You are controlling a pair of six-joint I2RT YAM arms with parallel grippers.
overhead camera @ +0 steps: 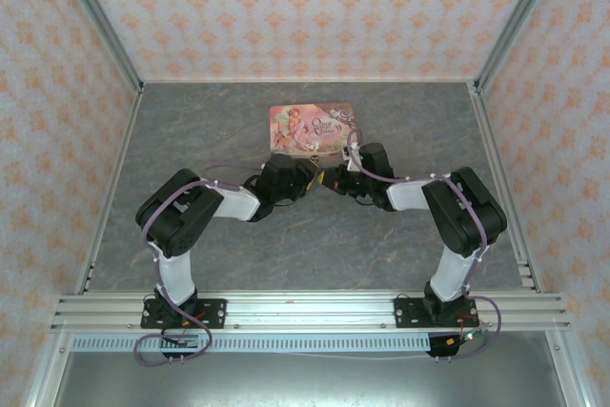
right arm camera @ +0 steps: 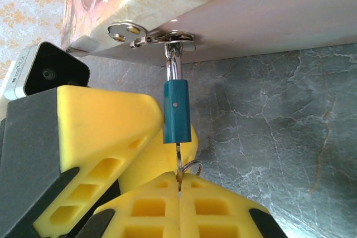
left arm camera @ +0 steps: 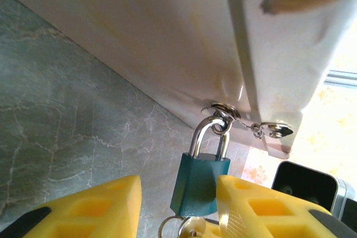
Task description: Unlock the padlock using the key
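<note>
My right gripper pinches the key's head (right arm camera: 179,164) side-on, so it should open and retake the key from the front while my left gripper clamps the padlock (left arm camera: 196,185).
A small teal padlock (left arm camera: 201,185) hangs by its silvery shackle (left arm camera: 207,132) from the hasp on the front of the pink tin (overhead camera: 313,128). My left gripper (left arm camera: 178,182) is open around the padlock body. Its right finger (left arm camera: 262,204) touches the padlock's side, and floor shows between the body and the left finger (left arm camera: 95,210). Seen edge-on, the padlock (right arm camera: 176,111) has the key (right arm camera: 178,160) standing in its underside. My right gripper (right arm camera: 179,178) is shut on the key's head, with the key ring (right arm camera: 192,166) beside it. Both grippers meet just in front of the tin (overhead camera: 319,176).
The tin's pale front wall (left arm camera: 167,37) stands close behind the padlock. The grey marbled tabletop (overhead camera: 315,235) stretches open around both arms. Patterned walls (overhead camera: 57,92) and aluminium rails (overhead camera: 305,307) enclose the table.
</note>
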